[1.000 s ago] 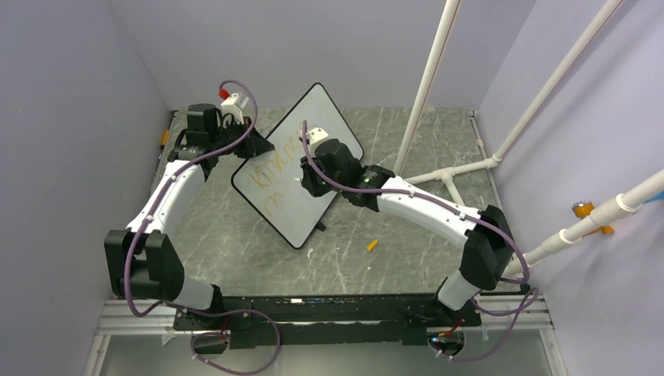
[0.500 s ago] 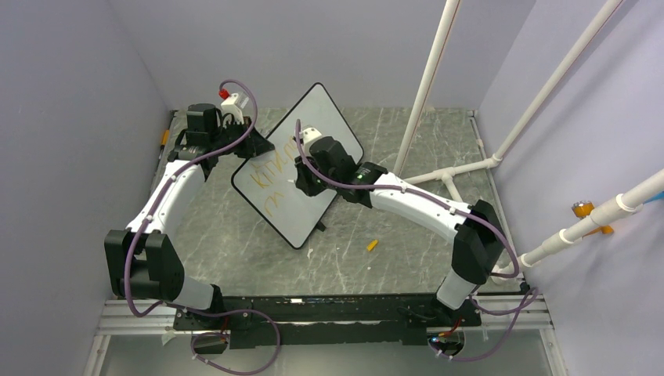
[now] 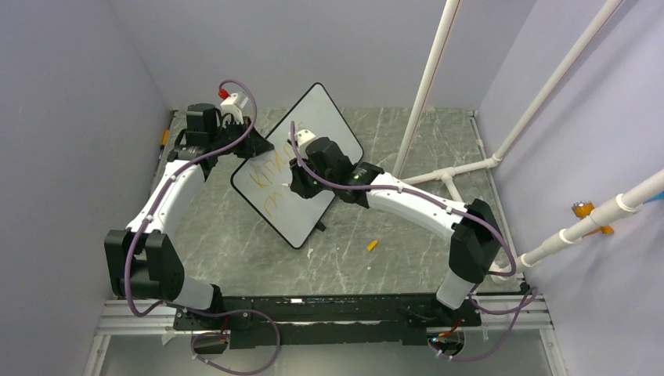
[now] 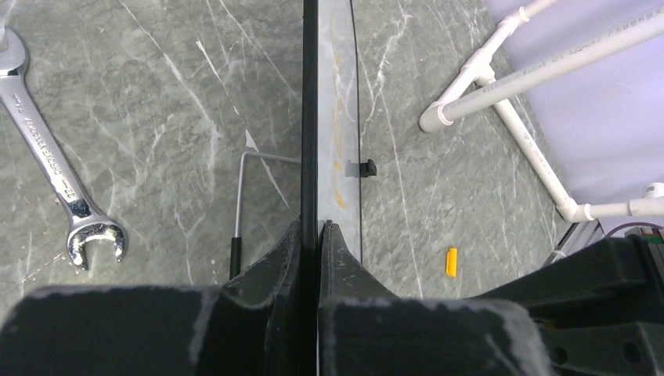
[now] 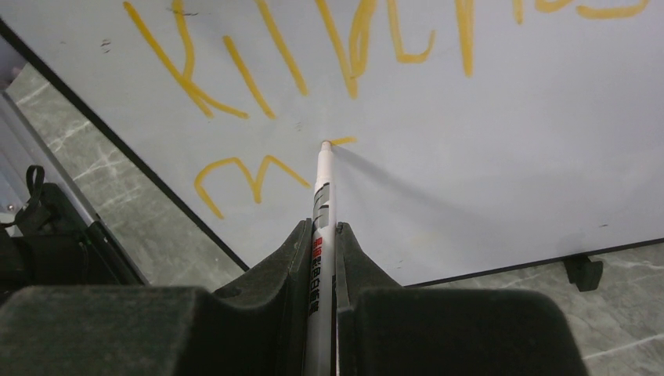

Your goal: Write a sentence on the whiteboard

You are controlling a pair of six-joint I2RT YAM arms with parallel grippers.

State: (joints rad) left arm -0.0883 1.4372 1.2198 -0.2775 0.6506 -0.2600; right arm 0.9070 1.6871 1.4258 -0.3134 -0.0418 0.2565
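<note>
I should curve the marker down beside the m's end (image 5: 308, 185) with my right gripper and then away to begin an a, because the short fresh stroke (image 5: 343, 141) goes back toward the m.
The whiteboard (image 3: 325, 117) stands tilted on the table, white with a thin black frame. My left gripper (image 3: 254, 145) is shut on its upper left edge; the left wrist view shows the whiteboard (image 4: 338, 78) edge-on between the left gripper's (image 4: 313, 227) jaws. The sentence (image 3: 266, 176) is orange lettering in two lines; the top line (image 5: 344, 47) runs above a short lower line (image 5: 243, 176). My right gripper (image 5: 322, 227) is shut on a slim white marker (image 5: 322, 188). Its tip touches the board beside a short fresh stroke.
A steel wrench (image 4: 51, 168) lies on the grey marble table behind the board, near its wire stand (image 4: 250, 180). An orange marker cap (image 3: 372, 245) lies in front of the board. White pipes (image 3: 427, 78) rise at the right. Purple walls enclose the table.
My right gripper has moved a little left over the board with the marker, along the lower line. The left arm and the board have not moved.
</note>
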